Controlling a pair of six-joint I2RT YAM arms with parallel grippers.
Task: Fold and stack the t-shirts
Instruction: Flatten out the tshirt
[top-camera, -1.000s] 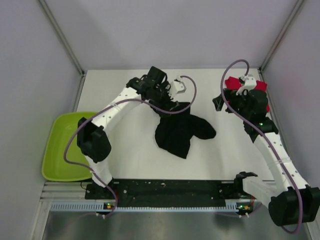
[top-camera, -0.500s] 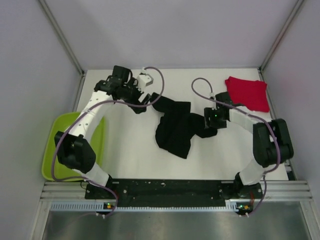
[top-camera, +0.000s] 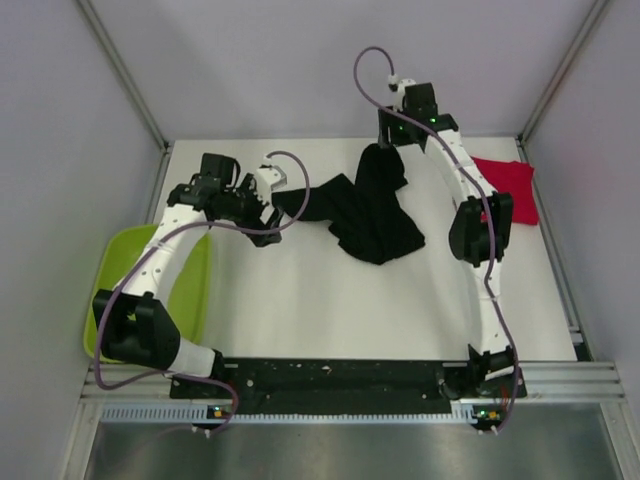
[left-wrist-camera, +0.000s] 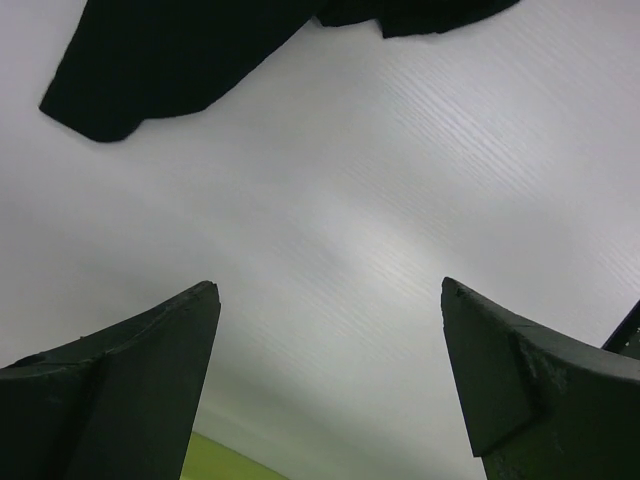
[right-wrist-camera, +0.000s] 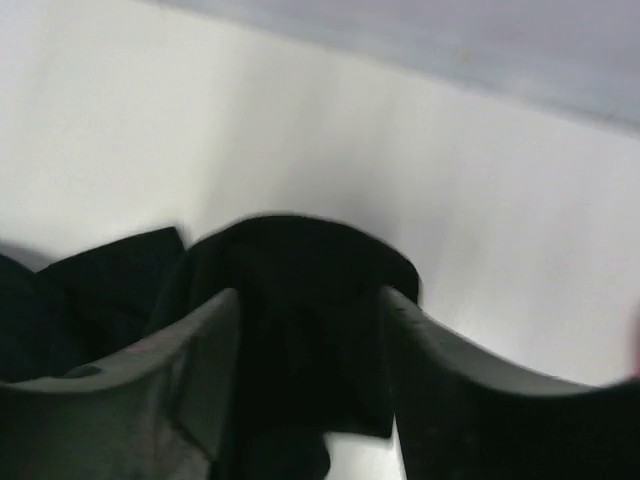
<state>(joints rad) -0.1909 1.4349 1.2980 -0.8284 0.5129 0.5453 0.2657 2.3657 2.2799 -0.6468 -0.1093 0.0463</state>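
The black t-shirt (top-camera: 374, 220) lies crumpled under my open right gripper, so my left gripper should grab the bottom hem (top-camera: 288, 202) and help spread the t-shirt flat before folding.
The black t-shirt (top-camera: 375, 215) lies crumpled at the table's middle back, one sleeve stretched out to the left. My right gripper (top-camera: 392, 140) is at the far edge, open over the shirt's upper edge and not gripping it. In the right wrist view black cloth (right-wrist-camera: 310, 310) fills the gap between the fingers (right-wrist-camera: 190, 370). My left gripper (top-camera: 262, 203) is open and empty just left of the sleeve tip. In the left wrist view the sleeve (left-wrist-camera: 150, 60) lies beyond the fingertips (left-wrist-camera: 170, 350), apart from them. The red t-shirt (top-camera: 508, 185), a folded square, lies at the back right.
The lime-green tray (top-camera: 120, 300) stands on the table's left side, partly under the left arm; a sliver of it shows in the left wrist view (left-wrist-camera: 225, 465). Grey walls close in the back and both sides. A black rail runs along the near edge.
My right gripper has swung from the back right to the far edge, dragging the black t-shirt back. My left gripper has drawn back to the left, off the sleeve.
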